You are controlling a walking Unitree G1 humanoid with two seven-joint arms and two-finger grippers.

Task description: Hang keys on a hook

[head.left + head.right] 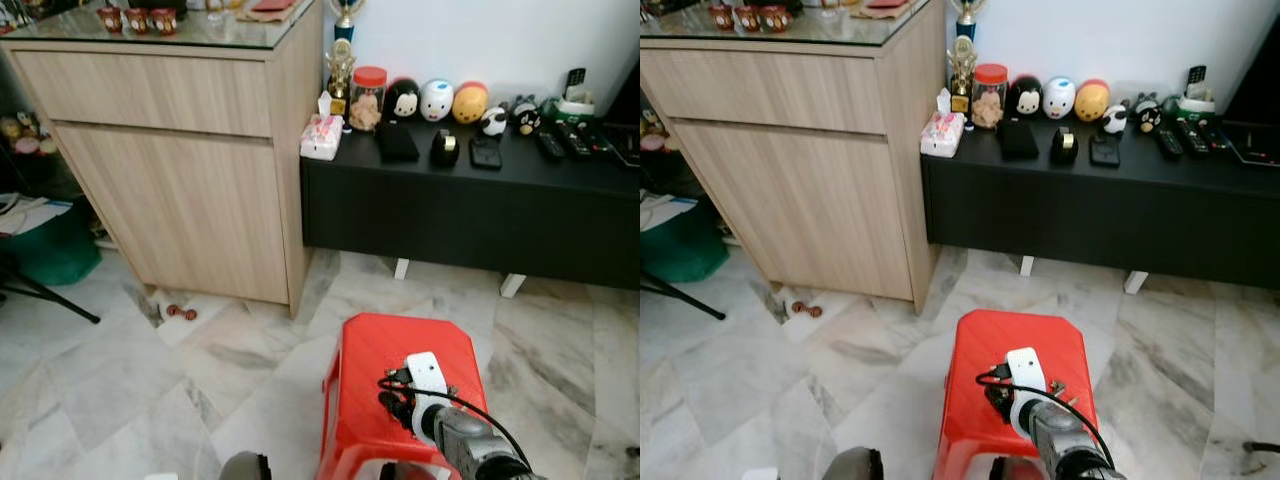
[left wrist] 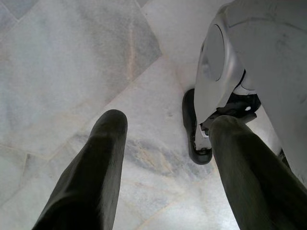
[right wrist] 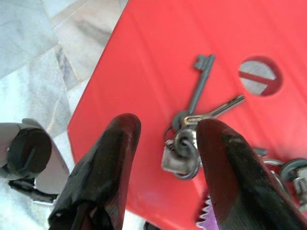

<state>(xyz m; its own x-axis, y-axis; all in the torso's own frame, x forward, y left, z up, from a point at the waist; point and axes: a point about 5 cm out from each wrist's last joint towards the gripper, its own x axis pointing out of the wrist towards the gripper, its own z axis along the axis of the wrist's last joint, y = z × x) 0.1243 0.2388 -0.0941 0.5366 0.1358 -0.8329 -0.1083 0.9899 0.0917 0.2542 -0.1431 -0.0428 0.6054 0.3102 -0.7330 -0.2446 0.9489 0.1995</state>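
Observation:
I expect the keys point(image 3: 185, 149) under my right gripper to come up by themselves when I lift them, because the other keys are on their own separate ring point(image 3: 274, 164).
A bunch of keys point(image 3: 192, 129) on a ring lies flat on the top of a red plastic stool point(image 1: 400, 345). One long dark key and one silver key fan out from the ring. My right gripper point(image 3: 170, 127) hovers just above the bunch, open, with one finger on each side of the ring. In the eye views my right wrist point(image 1: 440, 420) reaches over the stool's near part. My left gripper point(image 2: 168, 122) hangs open over the marble floor beside my own foot point(image 2: 196, 139), holding nothing.
A tall wooden cabinet point(image 1: 180, 150) stands at the left. A low black console point(image 1: 480, 215) with figurines, a jar and remotes runs along the wall ahead. A green bag point(image 1: 50, 245) and small red objects point(image 1: 180, 313) lie on the floor at the left.

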